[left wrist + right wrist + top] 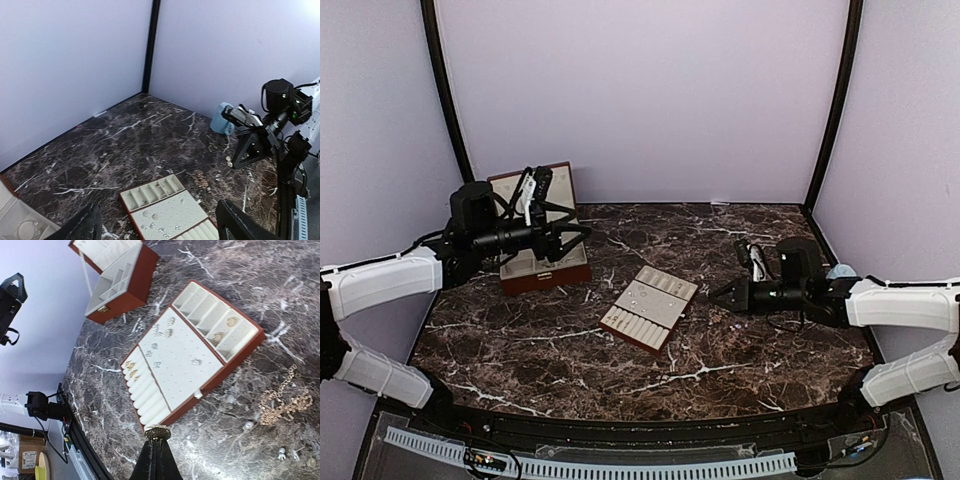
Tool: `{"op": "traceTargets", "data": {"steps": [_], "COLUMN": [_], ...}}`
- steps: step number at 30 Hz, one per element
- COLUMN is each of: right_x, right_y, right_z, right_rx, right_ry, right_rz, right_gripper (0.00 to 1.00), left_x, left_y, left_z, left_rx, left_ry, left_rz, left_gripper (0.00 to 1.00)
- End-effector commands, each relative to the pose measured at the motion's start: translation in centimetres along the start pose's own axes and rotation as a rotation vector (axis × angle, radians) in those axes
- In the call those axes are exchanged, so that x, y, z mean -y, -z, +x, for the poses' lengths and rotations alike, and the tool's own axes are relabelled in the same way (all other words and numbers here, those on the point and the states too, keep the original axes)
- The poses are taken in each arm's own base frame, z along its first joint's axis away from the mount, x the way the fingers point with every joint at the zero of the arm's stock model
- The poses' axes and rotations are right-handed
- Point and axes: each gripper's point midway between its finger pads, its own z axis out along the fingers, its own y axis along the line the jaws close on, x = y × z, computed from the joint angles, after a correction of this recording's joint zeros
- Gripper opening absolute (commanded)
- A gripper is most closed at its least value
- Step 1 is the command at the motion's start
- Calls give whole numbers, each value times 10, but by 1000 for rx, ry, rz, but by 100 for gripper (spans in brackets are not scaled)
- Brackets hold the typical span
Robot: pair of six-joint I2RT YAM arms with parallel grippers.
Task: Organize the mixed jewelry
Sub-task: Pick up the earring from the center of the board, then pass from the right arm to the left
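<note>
The gold earring's round top [158, 432] sticks out clear of my right gripper's fingers, so my open left gripper should go on approaching before its fingers close around that top [229, 161].
The mixed jewelry is partly on the cream slotted tray [185, 365] and partly loose on the marble. Small studs [161, 331] sit on the tray's pinhole panel, gold rings [131, 369] in its roll slots, and rings [218, 336] in its compartments. A gold chain [282, 402] and tiny studs [248, 425] lie loose to the tray's right. My right gripper [157, 436] is shut on a round-topped gold earring [157, 431], just off the tray's near corner [712, 295]. My left gripper [157, 212] is open and empty, hovering over the open box [545, 262].
The reddish-brown box with cream lining [117, 277] stands open at the back left, lid up. A pale blue object [221, 119] sits by the right wall behind my right arm. Purple walls close in the back and sides.
</note>
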Motion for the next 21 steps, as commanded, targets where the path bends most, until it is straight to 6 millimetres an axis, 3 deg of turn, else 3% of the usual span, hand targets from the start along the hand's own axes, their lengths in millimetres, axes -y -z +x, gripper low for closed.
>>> {"op": "traceTargets", "data": {"steps": [1, 13, 21], "right_x": [-47, -128, -153], "right_y": [8, 0, -7], "right_z": [-14, -13, -16], "right_rx": [-3, -118, -95], "right_ry": [138, 299, 427], "right_rz": [-190, -421, -436], "right_gripper": [0, 0, 0], "left_x": [48, 139, 160], "left_y": [-15, -40, -42], "left_z": [1, 33, 41], "left_rx": [0, -155, -207], "left_ry": [1, 215, 330], "left_rz": [273, 737, 871], "left_gripper": [81, 78, 76]}}
